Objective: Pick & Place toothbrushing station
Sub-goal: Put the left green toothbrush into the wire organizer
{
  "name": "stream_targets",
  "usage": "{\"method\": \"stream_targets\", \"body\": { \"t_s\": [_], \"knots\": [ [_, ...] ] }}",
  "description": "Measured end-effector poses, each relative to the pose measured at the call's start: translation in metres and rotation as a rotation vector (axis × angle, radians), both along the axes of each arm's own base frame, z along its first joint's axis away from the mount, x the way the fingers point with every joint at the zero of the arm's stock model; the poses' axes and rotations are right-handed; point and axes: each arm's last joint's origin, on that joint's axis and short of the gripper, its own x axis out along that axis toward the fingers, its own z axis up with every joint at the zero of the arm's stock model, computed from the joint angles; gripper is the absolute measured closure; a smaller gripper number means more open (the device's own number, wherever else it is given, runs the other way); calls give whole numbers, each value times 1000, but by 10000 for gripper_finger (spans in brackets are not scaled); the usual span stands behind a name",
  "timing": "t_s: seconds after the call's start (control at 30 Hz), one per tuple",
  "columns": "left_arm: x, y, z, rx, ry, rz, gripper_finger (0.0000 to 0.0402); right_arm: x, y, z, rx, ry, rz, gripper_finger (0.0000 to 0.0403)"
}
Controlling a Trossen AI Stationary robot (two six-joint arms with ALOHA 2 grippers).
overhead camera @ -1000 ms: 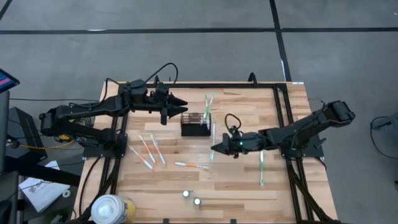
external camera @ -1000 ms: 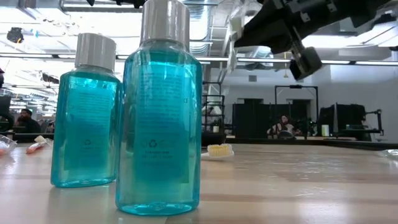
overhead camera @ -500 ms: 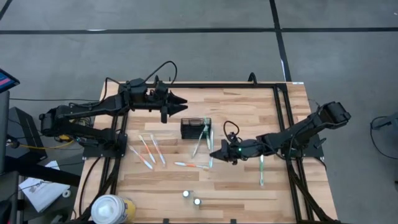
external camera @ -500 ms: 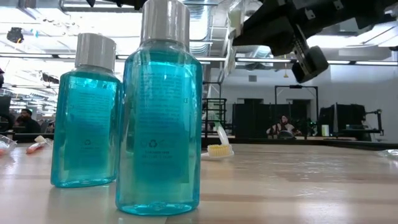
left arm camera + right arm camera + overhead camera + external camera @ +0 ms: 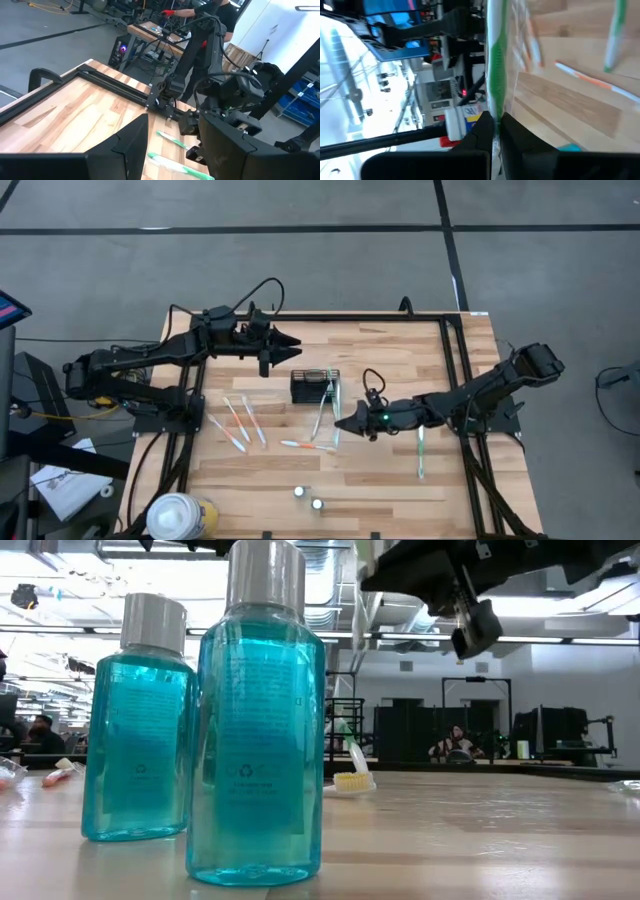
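Note:
I should put the toothbrush in my right gripper down on the open wood (image 5: 351,464) and reach into the holder with that gripper first, because a green-and-white toothbrush (image 5: 319,420) leans out of the holder's near corner.
The black wire-mesh holder (image 5: 313,385) stands mid-table. A green-and-white toothbrush (image 5: 322,410) leans out of its near right corner, lower end on the wood. My right gripper (image 5: 340,423), just near of the holder, is shut on another green-and-white toothbrush (image 5: 495,65). Far left of the holder, my left gripper (image 5: 288,346) hangs open and holds nothing; the left wrist view shows its two fingers (image 5: 131,145) apart. More toothbrushes (image 5: 238,421) lie to the left, an orange one (image 5: 308,446) nearer, a green one (image 5: 421,452) to the right. My right gripper pinches the toothbrush's white handle (image 5: 493,114) between its two fingers, roughly mid-length. The fingers come nearly level from the table's right and lie across the brush. The brush runs near to far (image 5: 338,402) and sits lifted clear of the table.
Two blue mouthwash bottles (image 5: 258,720) stand near the front edge, filling the low view, with a brush head (image 5: 352,780) lying behind them. A large white-and-yellow round container (image 5: 180,515) sits at the near left corner. Black rails (image 5: 458,370) frame the table.
The green toothbrush that stuck up out of the holder toward the far side has tipped over and now leans toward the near edge, end on the table. My right gripper has tipped slightly upward, still shut on its toothbrush.

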Motion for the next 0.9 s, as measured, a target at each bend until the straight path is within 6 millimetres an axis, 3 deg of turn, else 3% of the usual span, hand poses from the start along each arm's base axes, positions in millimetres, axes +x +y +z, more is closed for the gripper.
{"method": "stream_targets", "body": {
  "t_s": [0.23, 0.47, 0.63, 0.73, 0.9],
  "knots": [
    [0, 0, 0, 7, 0, 0, 229, 4, -4, 16, 21, -162, -54, 398],
    [0, 0, 0, 7, 1, 3, 229, 3, -13, 38, 88, -387, -274, 398],
    [0, 0, 0, 7, 1, 8, 229, 3, -16, 39, 63, -388, -293, 398],
    [0, 0, 0, 4, 1, 8, 229, 1, -3, 34, 46, -333, -245, 398],
    [0, 0, 0, 1, 1, 8, 229, -21, 46, 1, 124, -24, -68, 398]
  ]
}}
